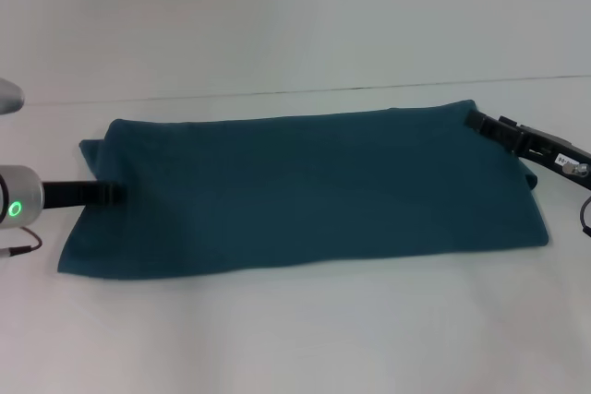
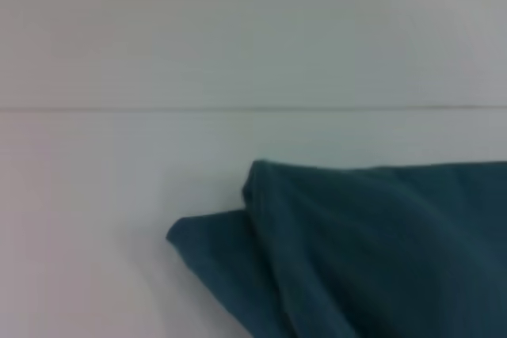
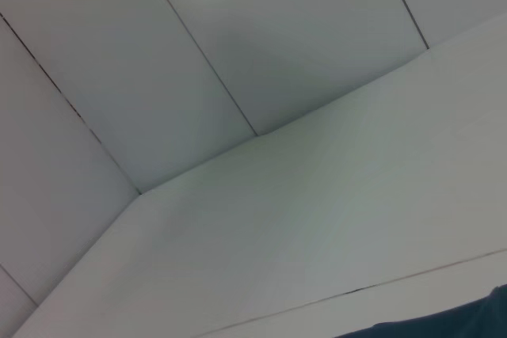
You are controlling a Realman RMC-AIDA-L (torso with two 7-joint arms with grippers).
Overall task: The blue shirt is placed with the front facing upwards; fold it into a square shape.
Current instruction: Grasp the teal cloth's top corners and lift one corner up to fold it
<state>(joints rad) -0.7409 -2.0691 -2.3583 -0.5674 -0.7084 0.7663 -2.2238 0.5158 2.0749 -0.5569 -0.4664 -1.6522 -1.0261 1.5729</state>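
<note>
The robot's right gripper is at the blue shirt's far corner, so it should move in to the shirt's middle while the left gripper raises the opposite end.
The blue shirt lies on the white table as a long, flat band of dark teal running left to right, with no lettering or collar showing. My left gripper reaches in low from the left and meets the shirt's left end, just below a small flap of cloth that sticks out there. My right gripper sits at the shirt's far right corner, above the cloth. The left wrist view shows a folded corner of the shirt. Only a sliver of the shirt shows in the right wrist view.
The white table stretches in front of the shirt and behind it to a white wall. A cable hangs by my left arm at the left edge.
</note>
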